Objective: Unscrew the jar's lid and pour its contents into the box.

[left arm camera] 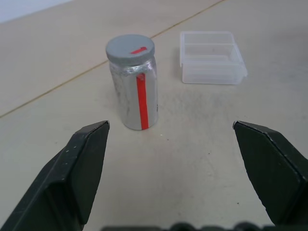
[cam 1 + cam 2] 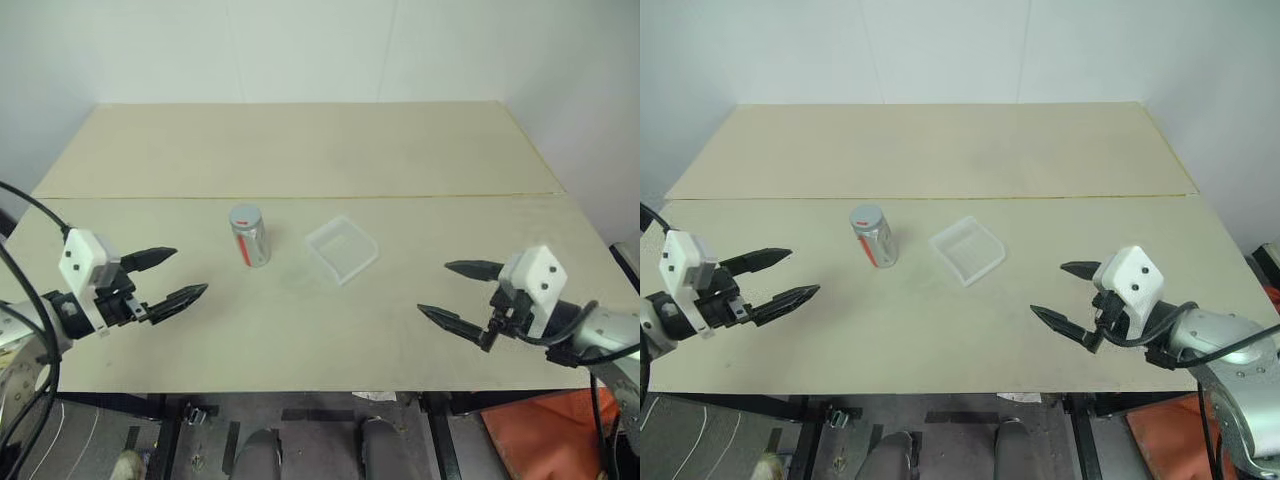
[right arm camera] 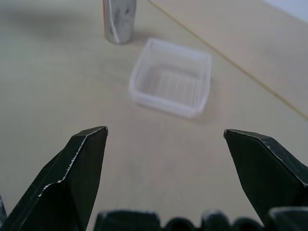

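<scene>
The red mark (image 1: 138,50) is apart from the jar's red stripe, so I expect the grey lid (image 1: 130,51) to turn and the silvery jar to stay still when I twist.
The silvery jar (image 2: 249,238) stands upright near the table's middle, a red stripe down its side, with the grey lid (image 1: 130,48) screwed on top. Just to its right lies the clear plastic box (image 2: 342,249), with nothing visible inside it. The contents are hidden inside the jar. My left gripper (image 2: 178,276) hovers open at the left, a short way from the jar, fingers pointing toward it. At the right, my right gripper (image 2: 459,293) is open too, pointing toward the box from a distance. Neither touches anything.
The beige table (image 2: 300,150) has a seam line running across behind the jar and box. An orange cloth (image 2: 545,435) lies on the floor below the table's front right corner.
</scene>
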`<state>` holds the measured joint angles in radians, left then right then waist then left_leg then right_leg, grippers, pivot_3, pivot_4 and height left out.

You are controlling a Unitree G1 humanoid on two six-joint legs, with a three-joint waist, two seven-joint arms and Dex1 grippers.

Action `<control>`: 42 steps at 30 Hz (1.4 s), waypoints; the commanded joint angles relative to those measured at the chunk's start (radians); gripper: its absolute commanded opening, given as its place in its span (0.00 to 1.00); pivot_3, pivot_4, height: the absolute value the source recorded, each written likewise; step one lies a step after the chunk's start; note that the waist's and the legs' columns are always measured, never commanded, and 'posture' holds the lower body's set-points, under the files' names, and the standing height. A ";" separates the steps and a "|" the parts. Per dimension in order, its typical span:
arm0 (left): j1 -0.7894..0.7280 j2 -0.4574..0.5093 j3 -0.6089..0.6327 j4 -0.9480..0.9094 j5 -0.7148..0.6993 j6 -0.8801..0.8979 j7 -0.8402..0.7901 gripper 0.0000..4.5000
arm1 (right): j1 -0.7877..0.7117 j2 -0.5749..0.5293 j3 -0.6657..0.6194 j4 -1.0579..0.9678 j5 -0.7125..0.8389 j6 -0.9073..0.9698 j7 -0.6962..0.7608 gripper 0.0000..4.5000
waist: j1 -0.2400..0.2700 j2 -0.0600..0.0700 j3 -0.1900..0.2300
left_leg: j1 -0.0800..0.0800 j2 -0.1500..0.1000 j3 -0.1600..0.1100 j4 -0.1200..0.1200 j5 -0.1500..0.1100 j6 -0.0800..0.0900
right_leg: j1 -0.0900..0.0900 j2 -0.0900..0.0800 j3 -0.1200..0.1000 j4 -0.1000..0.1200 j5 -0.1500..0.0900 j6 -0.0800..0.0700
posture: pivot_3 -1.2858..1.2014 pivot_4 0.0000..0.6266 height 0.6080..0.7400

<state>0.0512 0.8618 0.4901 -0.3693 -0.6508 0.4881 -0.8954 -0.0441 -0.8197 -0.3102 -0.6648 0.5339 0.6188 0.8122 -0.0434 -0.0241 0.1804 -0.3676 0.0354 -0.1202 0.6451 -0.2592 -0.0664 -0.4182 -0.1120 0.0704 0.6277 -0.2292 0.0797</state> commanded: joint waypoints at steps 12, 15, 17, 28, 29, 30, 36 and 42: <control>-0.034 -0.133 -0.106 -0.067 0.123 -0.054 0.199 0.99 | -0.175 0.001 0.107 0.116 -0.031 -0.094 0.048 1.00 | 0.002 0.000 0.000 | 0.000 0.000 0.000 0.000 0.000 0.000 | 0.000 0.000 0.000 0.000 0.000 0.000 | 0.52 0.24 1.00; -0.054 -0.195 -0.158 -0.062 0.141 -0.067 0.235 0.99 | -0.183 -0.019 0.109 0.103 -0.026 -0.077 0.052 1.00 | 0.005 0.000 0.000 | -0.001 0.000 0.000 0.000 0.000 0.000 | -0.001 0.000 0.000 -0.001 0.000 0.000 | 0.52 0.24 1.00; -0.087 -0.239 -0.206 -0.053 0.158 -0.059 0.266 0.99 | -0.200 -0.021 0.105 0.094 0.004 -0.061 0.056 1.00 | 0.006 -0.001 0.000 | -0.001 0.000 0.000 0.001 0.000 0.000 | -0.001 0.000 0.000 -0.001 0.000 0.000 | 0.52 0.24 1.00; -0.238 -0.343 -0.369 0.049 0.305 -0.050 0.403 0.99 | -0.242 -0.057 0.076 0.095 0.093 -0.054 0.102 1.00 | 0.000 -0.001 0.000 | -0.001 0.000 0.000 0.001 0.000 0.000 | 0.000 0.000 0.000 -0.001 0.000 0.000 | 0.52 0.24 1.00; -0.253 -0.360 -0.377 0.061 0.313 -0.055 0.413 0.99 | -0.247 -0.058 0.075 0.095 0.095 -0.054 0.103 1.00 | 0.002 -0.001 0.000 | -0.001 -0.001 0.000 0.001 0.000 0.000 | -0.001 0.000 0.000 -0.001 0.000 0.000 | 0.52 0.24 1.00; -0.271 -0.379 -0.385 0.077 0.325 -0.060 0.431 0.99 | -0.252 -0.059 0.076 0.099 0.091 -0.058 0.103 1.00 | 0.003 -0.001 0.000 | -0.001 -0.001 0.000 0.001 0.000 0.000 | -0.001 0.000 0.000 0.000 0.000 0.000 | 0.52 0.24 1.00; -0.386 -0.483 -0.413 0.172 0.386 -0.059 0.536 0.99 | -0.263 -0.066 0.093 0.111 0.030 -0.073 0.076 1.00 | 0.008 -0.001 0.000 | -0.001 -0.001 -0.001 0.002 0.000 0.000 | 0.000 0.000 0.000 -0.001 0.001 0.001 | 0.52 0.24 1.00; -0.426 -0.547 -0.429 0.238 0.437 -0.084 0.600 0.99 | -0.264 -0.073 0.078 0.091 0.040 -0.059 0.069 1.00 | 0.004 -0.001 -0.001 | -0.001 -0.001 0.000 0.003 0.000 0.000 | 0.000 0.000 0.000 -0.001 0.001 0.001 | 0.52 0.24 1.00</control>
<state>-0.3436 0.3181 0.0549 -0.1323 -0.2324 0.4363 -0.3188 -0.2971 -0.8771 -0.2046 -0.5404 0.5696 0.5704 0.8883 -0.0392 -0.0253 0.1799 -0.3686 0.0345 -0.1207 0.6476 -0.2591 -0.0666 -0.4184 -0.1121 0.0704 0.6275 -0.2283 0.0807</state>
